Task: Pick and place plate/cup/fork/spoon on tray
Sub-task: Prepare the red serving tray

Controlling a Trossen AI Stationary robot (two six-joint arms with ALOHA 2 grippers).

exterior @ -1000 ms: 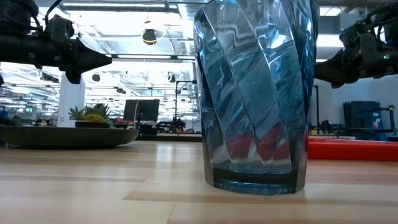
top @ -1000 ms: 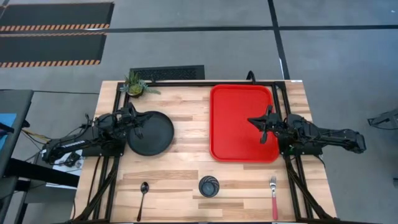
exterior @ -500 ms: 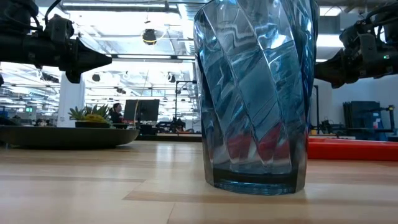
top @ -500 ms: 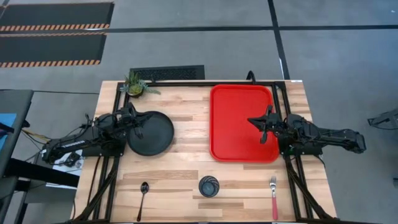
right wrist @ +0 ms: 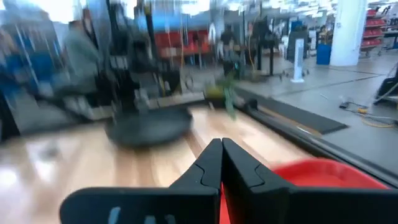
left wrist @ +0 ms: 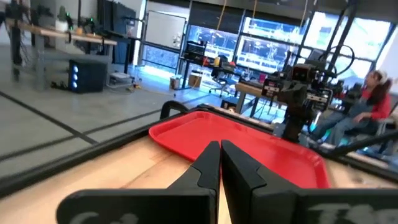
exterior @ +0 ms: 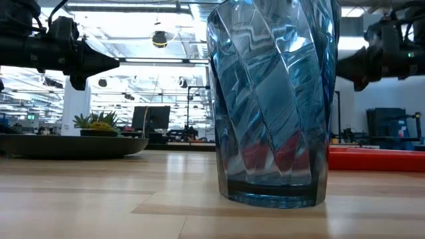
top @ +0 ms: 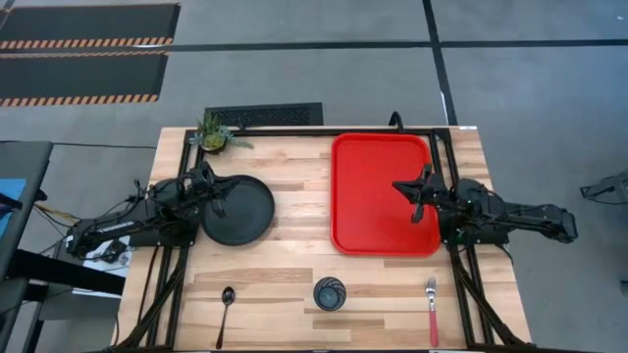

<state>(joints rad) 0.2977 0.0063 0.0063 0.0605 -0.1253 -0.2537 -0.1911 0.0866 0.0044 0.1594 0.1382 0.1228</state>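
Note:
The red tray sits near the side bar [top: 439,152], a long way from the plate, so my right gripper should first grasp the tray's rim [top: 426,155] and move it inward.
The black plate [top: 240,212] lies flat on the wooden table at the left. The red tray [top: 378,193] lies at the right. Along the near edge lie the dark spoon [top: 227,300], the ribbed cup [top: 329,293], which stands upright and fills the low view [exterior: 272,99], and the red-handled fork [top: 431,310]. My left gripper [top: 224,192] hovers shut over the plate's left rim, pointing level toward the tray [left wrist: 249,140]. My right gripper [top: 397,186] hovers shut over the tray's right side, pointing level toward the plate [right wrist: 146,127].
A small potted plant [top: 214,132] stands at the table's far left corner. Black frame rails [top: 324,129] run along the far edge and both sides. Bare wood lies between plate, tray and the near row. A person [left wrist: 372,99] sits beyond the table's right side.
My right gripper has tipped a little upward and rolled slightly while staying over the tray's right side. It stays shut. The plate, cup, fork and spoon have kept their places.

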